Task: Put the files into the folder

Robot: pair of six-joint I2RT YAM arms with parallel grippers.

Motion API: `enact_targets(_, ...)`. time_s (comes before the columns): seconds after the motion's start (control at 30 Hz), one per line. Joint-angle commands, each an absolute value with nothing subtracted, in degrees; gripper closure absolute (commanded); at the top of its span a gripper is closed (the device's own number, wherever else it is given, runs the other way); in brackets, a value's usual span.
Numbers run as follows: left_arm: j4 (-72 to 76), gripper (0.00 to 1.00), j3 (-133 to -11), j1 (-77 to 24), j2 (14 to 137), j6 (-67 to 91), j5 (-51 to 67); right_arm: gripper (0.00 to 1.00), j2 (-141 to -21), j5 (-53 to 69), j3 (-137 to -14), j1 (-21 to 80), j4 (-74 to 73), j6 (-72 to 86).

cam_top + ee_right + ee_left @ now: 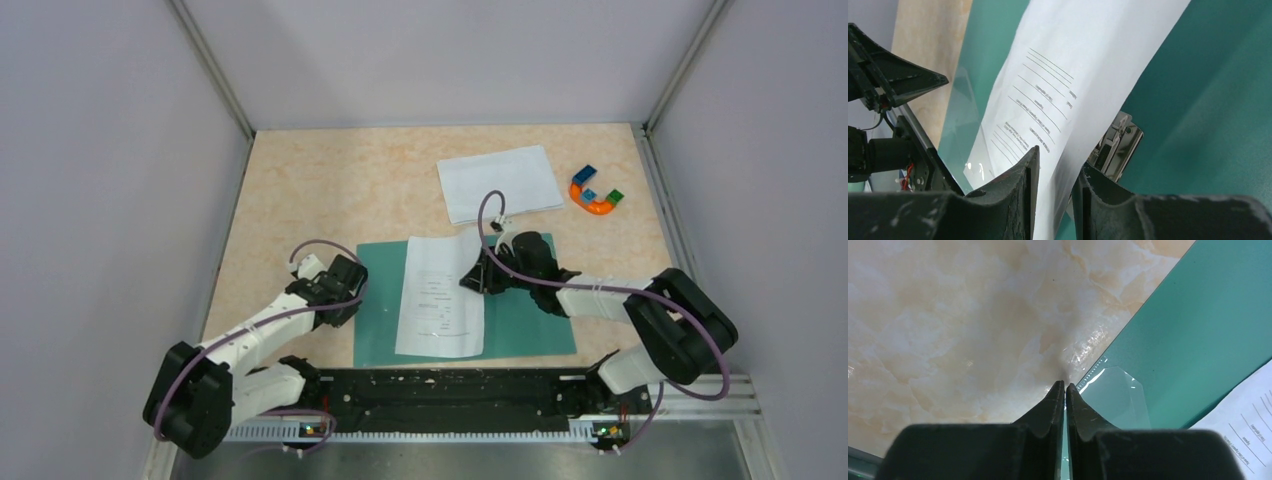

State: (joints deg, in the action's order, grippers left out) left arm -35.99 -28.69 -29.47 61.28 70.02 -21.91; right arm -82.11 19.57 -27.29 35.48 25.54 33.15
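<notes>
The printed file's edge lies over the metal clip point(1120, 141). My right gripper should take hold of that edge and slide the file toward my left gripper, into the folder's clear pocket point(1118, 399).
The teal folder point(530, 320) lies open and flat near the front of the table. A printed file point(438, 295) rests across its middle, beside the metal clip point(1118, 145). The nearly blank file point(500, 183) lies on the table behind the folder. My left gripper point(352, 295) is at the folder's left edge. In the left wrist view its jaws point(1065, 384) are shut, with a thin teal strip of the folder point(1198, 325) between them. My right gripper point(478, 278) is at the printed file's right edge. Its jaws point(1058, 157) stand open, and the sheet point(1073, 60) passes loosely between them.
A multicoloured horseshoe toy point(597, 192) sits at the back right, next to the blank sheet. Grey walls close in the marbled table point(330, 190) on three sides. The arms' black base rail point(450, 395) runs along the near edge.
</notes>
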Motion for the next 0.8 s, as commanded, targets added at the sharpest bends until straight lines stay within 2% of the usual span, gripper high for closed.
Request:
enact_targets(0.0,-35.13,0.92,-27.78,-30.10,62.44,71.87,-21.42,0.72,-83.68,19.81,-30.30,36.09,21.63,31.79)
enact_targets(0.13,-33.27,1.00,-26.71,-30.60,63.54,72.48,-19.98,0.81,-84.02,19.23,-31.11,36.79,19.73,30.80)
enact_targets(0.3,-32.26,1.00,-26.37,-31.53,64.20,73.24,-19.51,1.00,-85.48,18.74,-33.24,38.85,19.37,30.29)
enact_targets(0.53,-31.44,1.00,-25.98,-32.04,64.77,74.12,-19.15,1.00,-87.90,17.24,-35.21,40.34,23.73,34.47)
enact_targets(0.77,-31.00,1.00,-25.40,-32.16,64.91,74.44,-18.87,1.00,-88.02,10.71,-36.06,40.45,26.05,37.61)
